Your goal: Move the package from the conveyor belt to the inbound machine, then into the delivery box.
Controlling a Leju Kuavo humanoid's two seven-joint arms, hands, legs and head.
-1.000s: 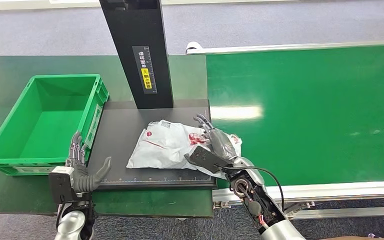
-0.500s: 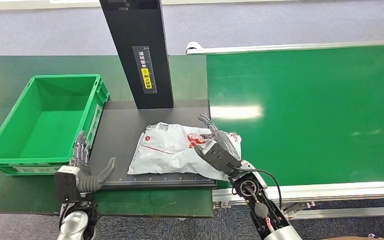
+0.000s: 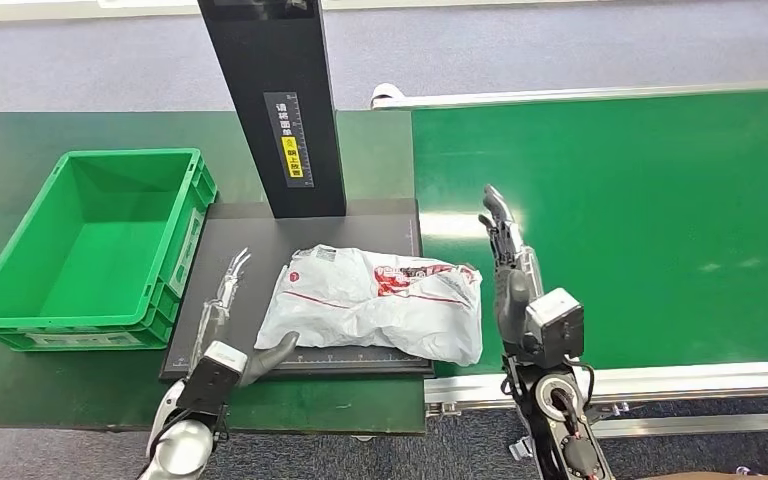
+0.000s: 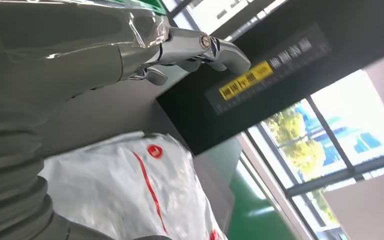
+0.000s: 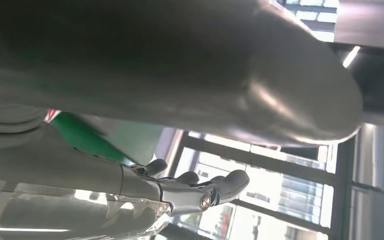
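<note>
My gripper will bunch the package (image 3: 378,303) into folds at the grip, and the package's loose end will hang down when I lift it, because the white plastic (image 3: 345,322) looks loose and wrinkled.
A white plastic package (image 3: 375,303) with red print lies on the dark platform of the inbound machine (image 3: 250,260), below its black column (image 3: 280,100). My left hand (image 3: 225,335) hovers open and edge-on above the platform just left of the package, thumb toward it. The left wrist view shows the package (image 4: 130,195) close beside the fingers (image 4: 200,47). My right hand (image 3: 510,270) stands open and upright just right of the package, over the conveyor belt (image 3: 640,220), holding nothing. The green delivery box (image 3: 90,245) sits left of the machine.
The conveyor's metal frame (image 3: 620,382) runs along the near edge on the right. A dark green table (image 3: 20,140) carries the box and the machine. Grey floor (image 3: 560,40) lies beyond.
My right hand has let go of the package and swung up and right onto the belt side. My left hand has moved right onto the platform toward the package. The package lies flatter.
</note>
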